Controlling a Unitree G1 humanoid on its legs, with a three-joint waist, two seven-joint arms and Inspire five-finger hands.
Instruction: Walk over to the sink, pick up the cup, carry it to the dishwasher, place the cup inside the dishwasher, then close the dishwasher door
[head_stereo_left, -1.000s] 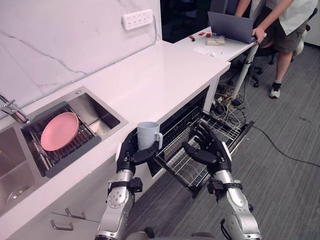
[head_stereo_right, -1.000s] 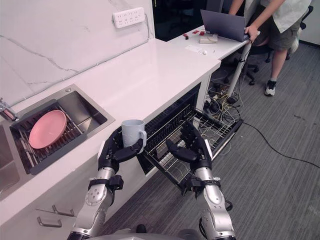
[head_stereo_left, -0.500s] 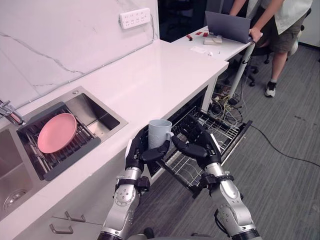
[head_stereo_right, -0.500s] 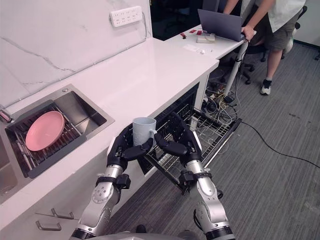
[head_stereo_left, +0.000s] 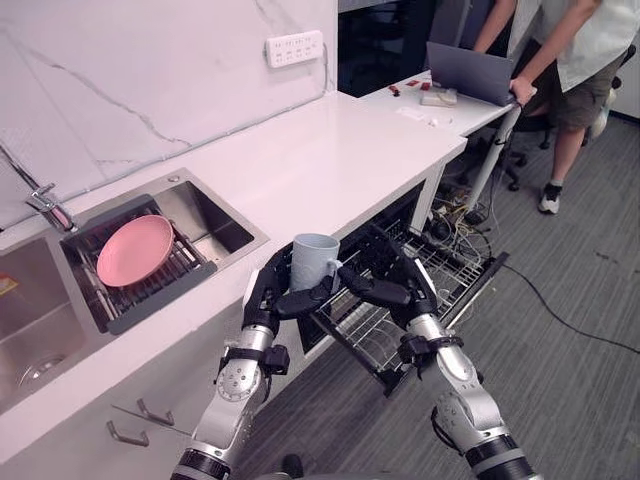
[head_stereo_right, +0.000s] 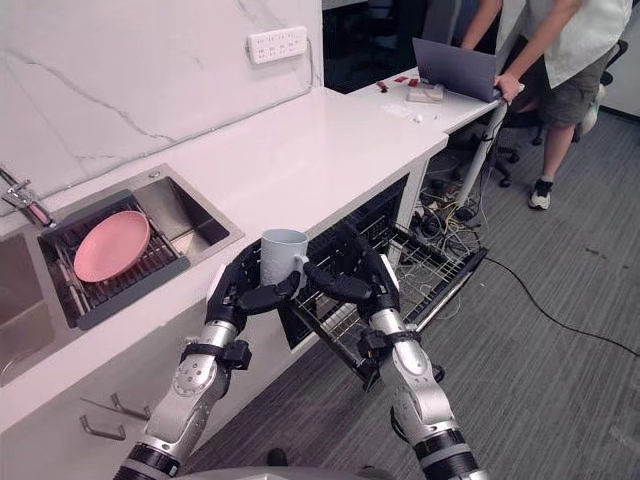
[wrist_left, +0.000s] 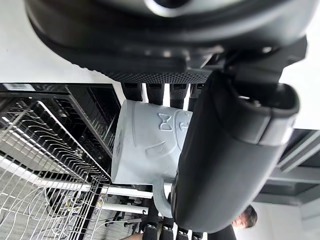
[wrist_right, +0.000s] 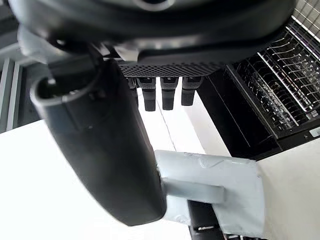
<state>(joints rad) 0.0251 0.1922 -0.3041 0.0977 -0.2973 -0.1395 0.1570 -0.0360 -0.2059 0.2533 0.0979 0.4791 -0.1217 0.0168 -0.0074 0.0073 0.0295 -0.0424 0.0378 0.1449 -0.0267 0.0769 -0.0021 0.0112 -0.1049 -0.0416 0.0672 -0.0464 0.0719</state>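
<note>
I expect the wire rack (head_stereo_left: 374, 328) to slide all the way back in when I push it, because it sticks straight out from the dark opening (head_stereo_left: 394, 212) under the counter.
A pale grey-blue cup (head_stereo_left: 313, 260) with a side handle is held upright at the counter's front edge, above the open dishwasher. My left hand (head_stereo_left: 268, 296) is shut on it: in the left wrist view the thumb (wrist_left: 225, 160) crosses the cup (wrist_left: 145, 145) and the fingers wrap its far side. My right hand (head_stereo_left: 396, 286) is open just right of the cup, fingers straight, with its thumb (wrist_right: 105, 150) reaching up to the cup's handle (wrist_right: 192, 192). The wire rack (head_stereo_left: 448, 268) is pulled out below and to the right of both hands.
A pink plate (head_stereo_left: 134, 250) lies on a drain rack in the sink (head_stereo_left: 215, 232), a faucet (head_stereo_left: 44, 199) behind it. The white counter (head_stereo_left: 330, 150) runs to a desk with a laptop (head_stereo_left: 470, 72), where a person (head_stereo_left: 575, 60) stands. Cables (head_stereo_left: 560, 300) lie on the grey floor.
My right hand has moved left from over the rack until its thumb reaches the cup's handle. The left hand still holds the cup. The camera has shifted.
</note>
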